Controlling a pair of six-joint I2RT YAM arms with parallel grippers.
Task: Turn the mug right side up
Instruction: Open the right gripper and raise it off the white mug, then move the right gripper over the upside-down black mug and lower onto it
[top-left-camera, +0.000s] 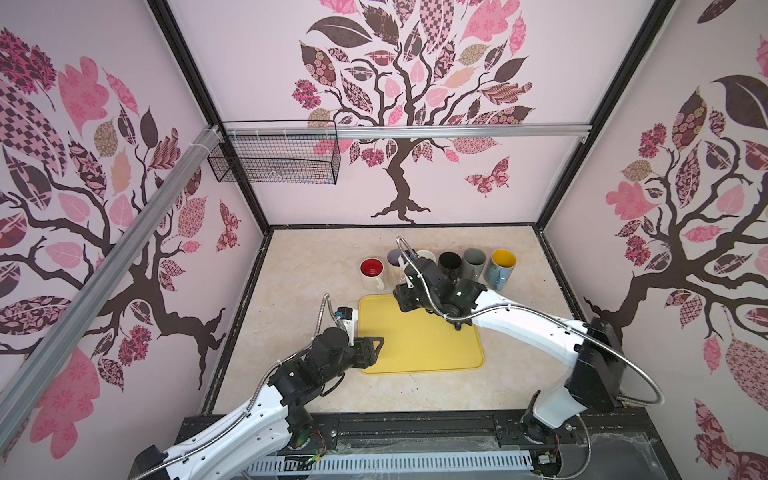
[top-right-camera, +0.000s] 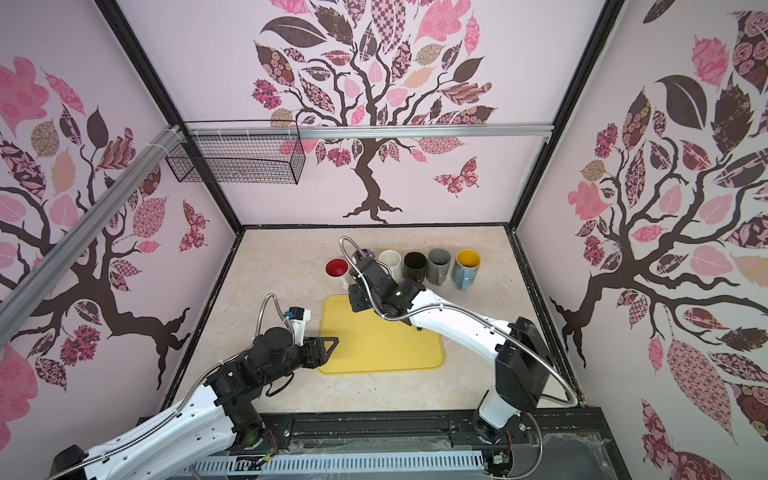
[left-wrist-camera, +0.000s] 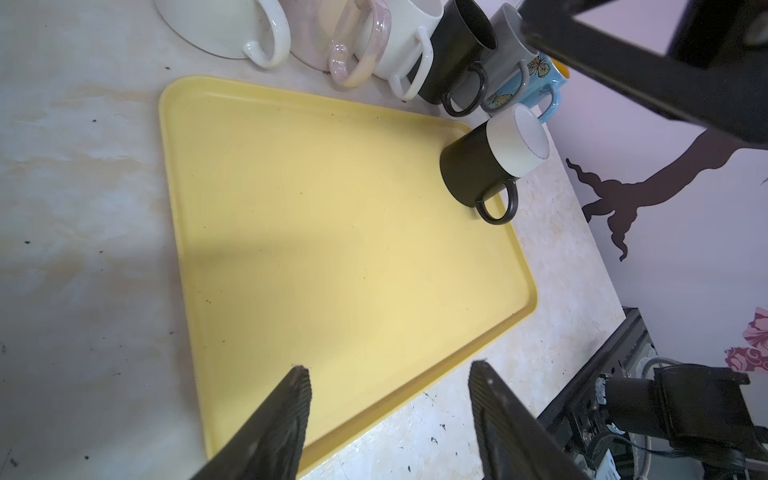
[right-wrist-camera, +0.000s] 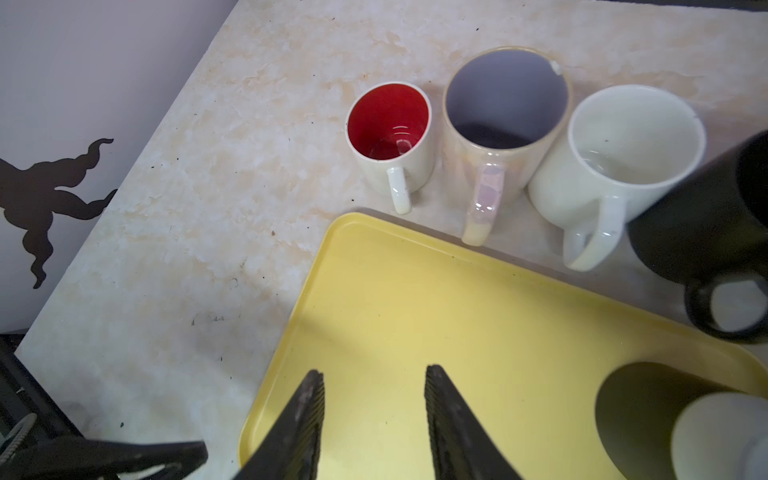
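The robot's right gripper should keep going toward the mug's black handle (left-wrist-camera: 512, 201) until one finger is on each side of it, since the handle sticks out clear of the upright mugs.
The mug (left-wrist-camera: 490, 162) stands upside down on the far right corner of the yellow tray (left-wrist-camera: 332, 249), black body down, white base up, handle toward the front. It also shows at the edge of the right wrist view, mug (right-wrist-camera: 681, 419). In both top views the right arm hides it. My right gripper (right-wrist-camera: 374, 372) is open and empty above the tray's far left corner (top-left-camera: 405, 299), apart from the mug. My left gripper (left-wrist-camera: 390, 370) is open and empty over the tray's near left edge (top-left-camera: 374, 345).
Several upright mugs line the table behind the tray: red-inside (top-left-camera: 372, 268), pearly (right-wrist-camera: 505, 124), white (right-wrist-camera: 623, 158), black (top-left-camera: 450, 262), grey (top-left-camera: 473, 259), blue with yellow inside (top-left-camera: 503, 262). A wire basket (top-left-camera: 274, 162) hangs on the back wall.
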